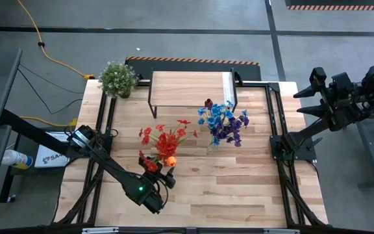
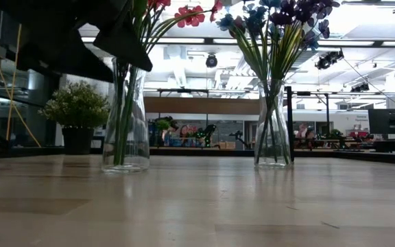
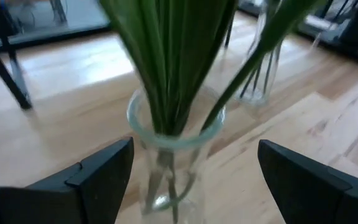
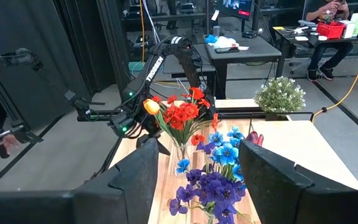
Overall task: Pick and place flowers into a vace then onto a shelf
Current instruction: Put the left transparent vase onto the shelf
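I expect the red flowers to come along when I lift the clear glass vase onto the shelf, because the green stems reach deep inside the vase.
A clear glass vase stands on the wooden table and holds the red flowers and an orange tulip; their green stems rise out of its mouth. My left gripper is open, its fingertips just short of the vase's neck. A second glass vase to the right holds blue and purple flowers. The shelf stands behind both vases. My right gripper waits open, raised beyond the table's right edge.
A bushy green-white potted plant stands at the table's far left corner, beside the shelf. A small dark red bud shows just behind the blue flowers. Bare wood lies along the table's near side. Black frame rails run along the table's sides.
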`<state>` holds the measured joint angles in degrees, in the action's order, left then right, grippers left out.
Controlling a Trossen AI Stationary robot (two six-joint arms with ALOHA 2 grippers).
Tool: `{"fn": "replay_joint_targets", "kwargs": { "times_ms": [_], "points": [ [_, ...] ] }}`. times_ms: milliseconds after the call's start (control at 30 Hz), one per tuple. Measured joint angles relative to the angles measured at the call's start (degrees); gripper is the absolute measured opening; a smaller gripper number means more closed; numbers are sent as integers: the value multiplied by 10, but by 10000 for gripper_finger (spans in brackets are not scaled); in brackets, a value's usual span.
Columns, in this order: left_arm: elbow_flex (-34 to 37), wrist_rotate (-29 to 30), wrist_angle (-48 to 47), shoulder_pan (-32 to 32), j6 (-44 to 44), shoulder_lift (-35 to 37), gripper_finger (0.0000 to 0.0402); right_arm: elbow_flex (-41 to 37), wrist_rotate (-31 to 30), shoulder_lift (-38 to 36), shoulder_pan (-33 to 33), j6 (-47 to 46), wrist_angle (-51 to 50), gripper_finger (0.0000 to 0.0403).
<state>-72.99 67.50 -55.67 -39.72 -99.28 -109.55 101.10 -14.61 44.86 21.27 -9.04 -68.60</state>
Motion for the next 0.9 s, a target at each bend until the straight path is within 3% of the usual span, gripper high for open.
{"fn": "replay_joint_targets", "kwargs": {
  "times_ms": [433,900],
  "points": [
    [41,40,46,16,-1,-4,374,0,0,2,0,0,-1,213],
    [45,32,71,60,15,-20,366,0,0,2,0,19,-1,211]
  ]
}}
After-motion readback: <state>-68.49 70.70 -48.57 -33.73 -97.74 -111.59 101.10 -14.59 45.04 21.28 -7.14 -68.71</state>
